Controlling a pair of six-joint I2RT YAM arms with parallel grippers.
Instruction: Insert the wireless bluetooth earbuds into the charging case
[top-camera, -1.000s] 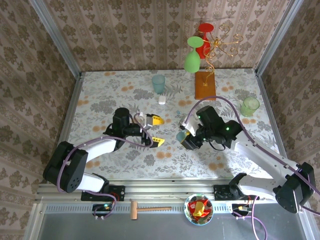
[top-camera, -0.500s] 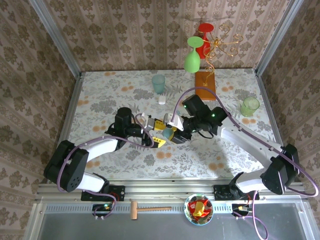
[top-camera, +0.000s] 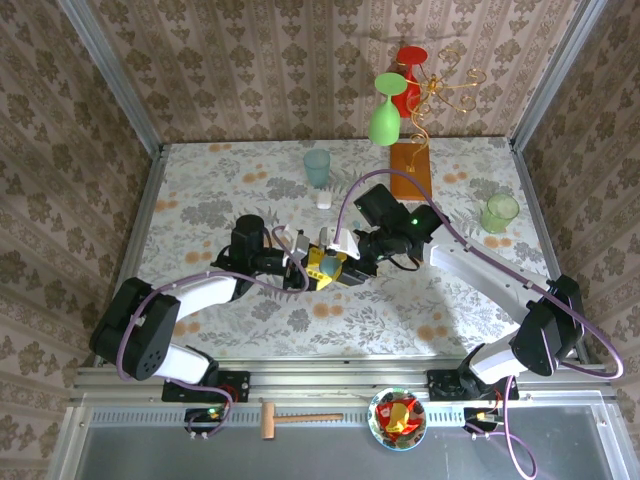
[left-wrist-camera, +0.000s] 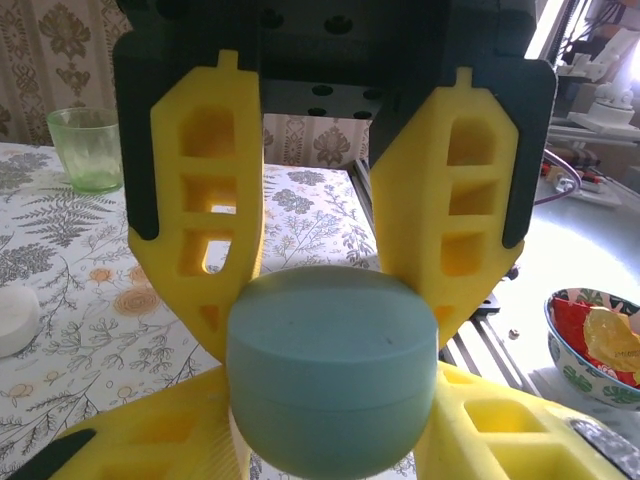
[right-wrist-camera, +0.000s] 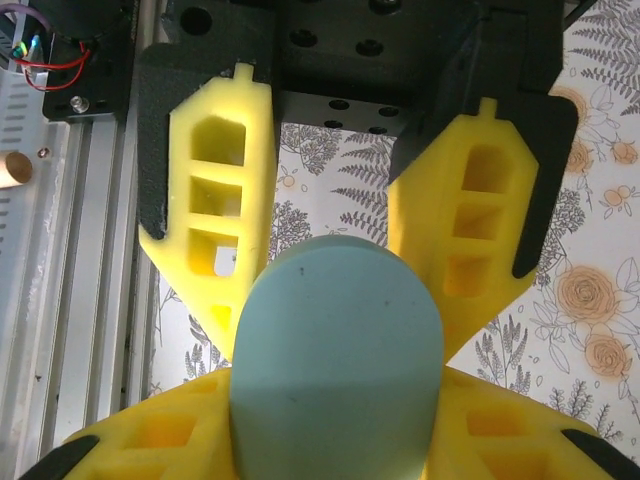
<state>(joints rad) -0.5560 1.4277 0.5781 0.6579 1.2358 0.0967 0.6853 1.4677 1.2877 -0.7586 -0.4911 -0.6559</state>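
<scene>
The charging case (left-wrist-camera: 332, 375) is closed over its earbud slots, so the robot's left gripper should hold it still while the right gripper opens the lid (right-wrist-camera: 335, 430) before going to get an earbud.
The charging case (top-camera: 331, 264) is a closed, rounded teal shell held above the middle of the table between both grippers. My left gripper (top-camera: 322, 264) is shut on one end and my right gripper (top-camera: 343, 263) on the other. In the left wrist view the case (left-wrist-camera: 333, 370) sits between my left gripper (left-wrist-camera: 335, 425) low in the frame, with the right gripper's yellow fingers (left-wrist-camera: 205, 250) facing it from above. In the right wrist view the case (right-wrist-camera: 337, 360) sits in my right gripper (right-wrist-camera: 337, 425), the left one's fingers (right-wrist-camera: 225, 250) behind it. The earbuds are out of view.
A small white round object (top-camera: 323, 200) lies next to a teal cup (top-camera: 317, 167). A green glass (top-camera: 499, 213) stands at the right. A wooden stand (top-camera: 410, 168) with hanging goblets is at the back. A bowl (top-camera: 398, 418) and a mallet (top-camera: 300, 420) lie below the near rail.
My right arm swung left, carrying the case over to the left gripper. The left gripper, wide open before, has closed onto the case.
</scene>
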